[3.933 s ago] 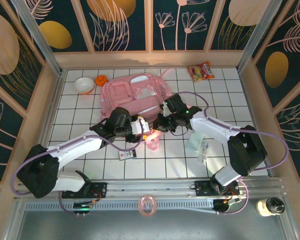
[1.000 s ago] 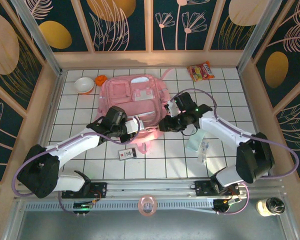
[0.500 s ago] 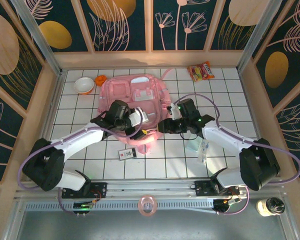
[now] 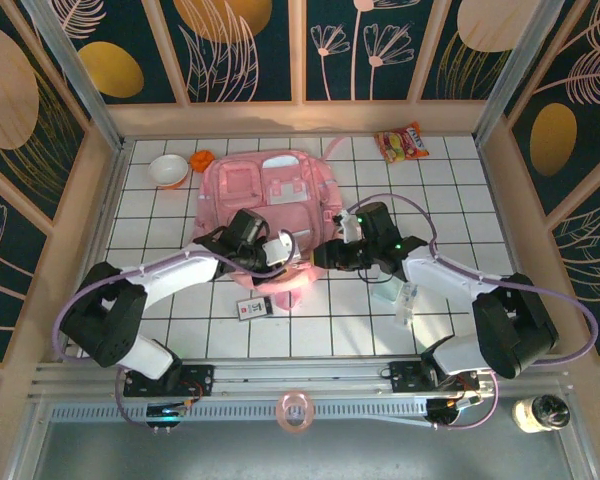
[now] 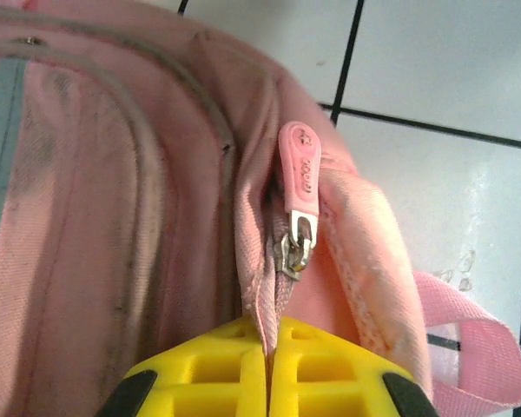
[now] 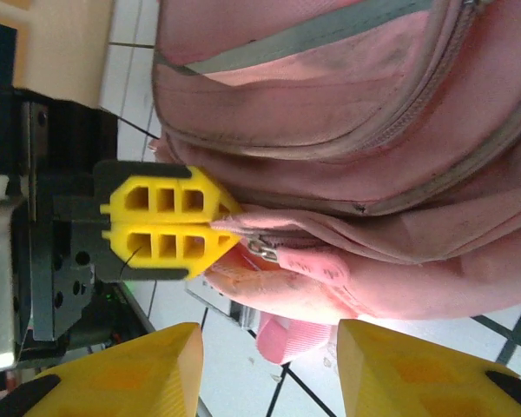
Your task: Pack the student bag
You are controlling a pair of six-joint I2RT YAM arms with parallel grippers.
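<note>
The seam (image 5: 265,311) is pinched in my left gripper below the metal slider, and the zipper pull (image 6: 313,264) is free. So next my right gripper takes the zipper pull while my left gripper holds the seam steady.
The student bag (image 4: 265,190) lies flat on the tiled table, pale pink with zipped pockets. My left gripper (image 4: 288,262) is at its near edge. Its yellow fingers (image 5: 330,365) are shut on the fabric seam of the bag (image 5: 113,174), just below the metal slider and pink zipper pull (image 5: 300,169). My right gripper (image 4: 320,258) faces it from the right, open. The zipper pull (image 6: 317,268) lies just beyond the right gripper's (image 6: 269,347) spread tips, untouched. The left gripper (image 6: 230,221) shows there, pinching the bag (image 6: 330,104).
A small card box (image 4: 253,307) lies just in front of the bag. A pale pack (image 4: 395,292) sits under the right arm. At the back are a white bowl (image 4: 168,170), an orange thing (image 4: 202,158) and a snack packet (image 4: 401,142). A pink strap loop (image 5: 469,347) trails on the tiles.
My left gripper has come down to the bag's near edge and shut on the seam by the zipper. The right gripper has moved a little and opened.
</note>
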